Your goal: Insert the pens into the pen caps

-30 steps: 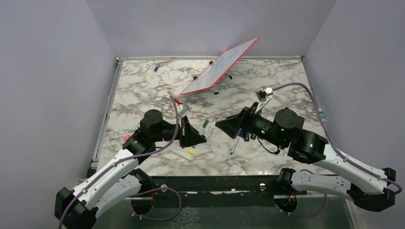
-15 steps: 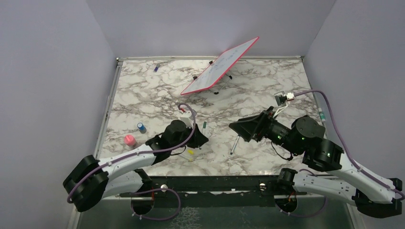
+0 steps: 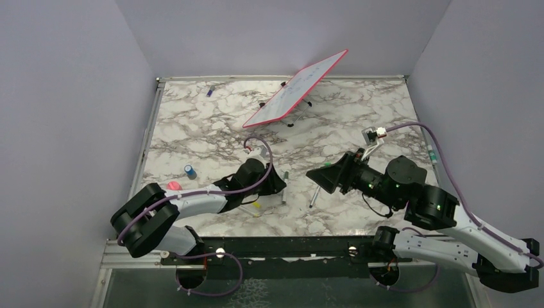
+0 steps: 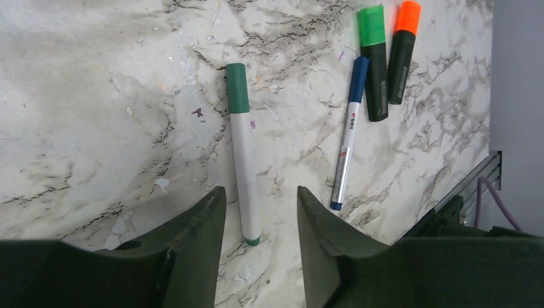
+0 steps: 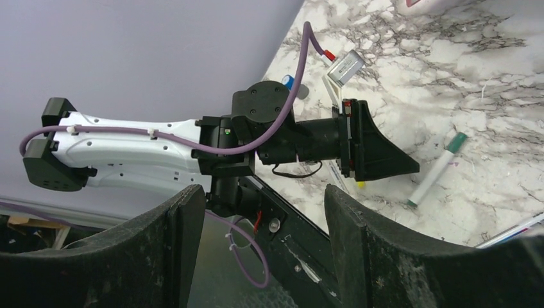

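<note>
Next, I pick up the yellow-tipped pen under my left arm with my left gripper and pass it to my right gripper, because the white pen has its green cap (image 4: pixel 237 88) on.
A white pen with a green cap (image 4: pixel 242 147) lies flat on the marble table (image 4: pixel 96 96), its bare end between my left fingertips. My left gripper (image 4: pixel 260 192) is open, with its jaws on either side of the pen and not touching it. From above, the same pen (image 3: pixel 283 187) lies just right of the left gripper (image 3: pixel 274 184). A thin blue pen (image 4: pixel 346 135), a green highlighter (image 4: pixel 373 61) and an orange highlighter (image 4: pixel 402 51) lie further right. My right gripper (image 5: pixel 266 192) hangs open and empty above the table, facing the left arm (image 5: pixel 128 151).
A small blue cap (image 3: pixel 190 171) and a pink object (image 3: pixel 173 186) stand near the table's left edge. A yellow-tipped pen (image 3: pixel 255 206) lies under the left arm. A tilted red-framed whiteboard (image 3: pixel 295 90) stands at the back. The blue pen (image 3: pixel 314 196) lies below the right gripper (image 3: pixel 321 174).
My left gripper has swung right and come down low over the table. Its jaws have opened and the green-capped pen now lies loose. The right gripper has drawn back to the right.
</note>
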Controlling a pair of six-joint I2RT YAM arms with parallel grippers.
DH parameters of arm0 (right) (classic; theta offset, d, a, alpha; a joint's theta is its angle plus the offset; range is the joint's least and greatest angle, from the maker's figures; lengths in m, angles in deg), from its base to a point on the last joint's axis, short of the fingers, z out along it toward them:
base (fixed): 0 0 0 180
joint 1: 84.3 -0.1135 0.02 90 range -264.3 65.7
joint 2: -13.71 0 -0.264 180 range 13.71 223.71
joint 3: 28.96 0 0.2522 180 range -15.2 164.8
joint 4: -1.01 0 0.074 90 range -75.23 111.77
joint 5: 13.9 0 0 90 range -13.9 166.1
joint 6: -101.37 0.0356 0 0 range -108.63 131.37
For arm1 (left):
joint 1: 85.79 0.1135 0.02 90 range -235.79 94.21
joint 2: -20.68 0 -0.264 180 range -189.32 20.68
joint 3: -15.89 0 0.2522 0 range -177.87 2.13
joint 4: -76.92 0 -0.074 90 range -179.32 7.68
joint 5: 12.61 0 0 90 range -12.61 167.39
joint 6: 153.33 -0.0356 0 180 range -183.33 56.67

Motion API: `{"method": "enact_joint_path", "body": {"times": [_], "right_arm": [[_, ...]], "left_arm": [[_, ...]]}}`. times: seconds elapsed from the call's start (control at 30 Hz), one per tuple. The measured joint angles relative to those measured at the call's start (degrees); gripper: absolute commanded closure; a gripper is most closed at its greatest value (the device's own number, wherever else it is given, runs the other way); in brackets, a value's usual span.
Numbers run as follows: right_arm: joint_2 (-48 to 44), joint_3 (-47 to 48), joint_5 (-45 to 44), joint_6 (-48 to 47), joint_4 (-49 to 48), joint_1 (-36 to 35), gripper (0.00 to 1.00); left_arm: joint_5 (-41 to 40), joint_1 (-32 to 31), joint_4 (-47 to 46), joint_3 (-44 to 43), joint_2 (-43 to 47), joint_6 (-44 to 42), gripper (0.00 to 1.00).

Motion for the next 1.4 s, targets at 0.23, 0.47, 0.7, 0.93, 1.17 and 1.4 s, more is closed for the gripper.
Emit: {"method": "enact_joint_path", "body": {"times": [0.23,0.47,0.7,0.93,1.17,1.4], "right_arm": [[-0.3,-0.4,0.2,0.9,0.1,0.0,0.28],[0.1,-4.6,0.9,0.9,-0.8,0.0,0.29],[3.7,-9.0,2.6,-0.4,-1.9,0.0,0.30],[6.2,-14.1,5.4,-1.3,-4.9,0.0,0.30],[9.4,-14.9,7.3,-1.5,-7.1,0.0,0.31],[12.6,-14.9,8.0,-2.4,-8.3,0.0,0.31]], "left_arm": [[-2.1,0.0,2.7,-0.3,3.8,2.0,0.31],[-10.1,0.0,19.8,-4.1,14.8,2.9,0.26],[-14.9,0.0,35.3,-2.9,22.5,7.4,0.33],[-15.2,0.0,45.7,4.3,27.0,16.2,0.45],[-15.2,0.0,52.6,4.4,26.8,20.1,0.45],[-15.2,0.1,53.4,2.2,22.5,20.9,0.45]]}}
